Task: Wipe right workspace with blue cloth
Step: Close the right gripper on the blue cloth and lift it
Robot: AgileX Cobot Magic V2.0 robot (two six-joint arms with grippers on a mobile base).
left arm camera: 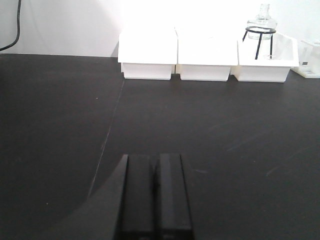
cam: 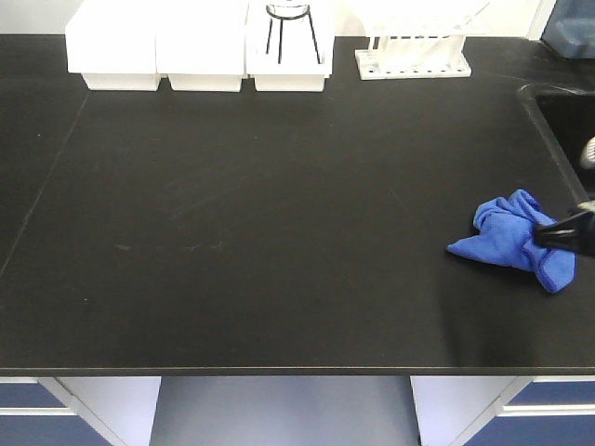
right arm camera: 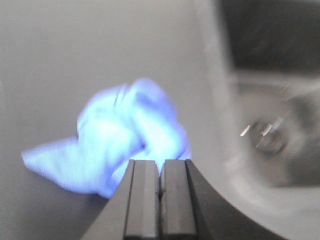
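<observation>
The blue cloth [cam: 502, 242] is gathered into thick folds [cam: 524, 210], so it will stay bunched up with its loose edge hanging down when I pick it up and carry it.
The blue cloth [cam: 509, 237] lies crumpled on the black countertop near its right edge, just left of the sink. It also shows blurred in the right wrist view [right arm camera: 115, 145]. My right gripper [cam: 548, 232] comes in from the right and is nearly shut above the cloth, with nothing between the fingertips [right arm camera: 161, 165]. My left gripper [left arm camera: 154, 160] is shut and empty over the left part of the counter. It is out of the front view.
A black sink [cam: 567, 116] with a drain [right arm camera: 267, 137] is sunk in at the right. Three white bins [cam: 200, 46] stand along the back, one holding a black tripod [cam: 290, 28]. A white tube rack [cam: 414, 51] stands to their right.
</observation>
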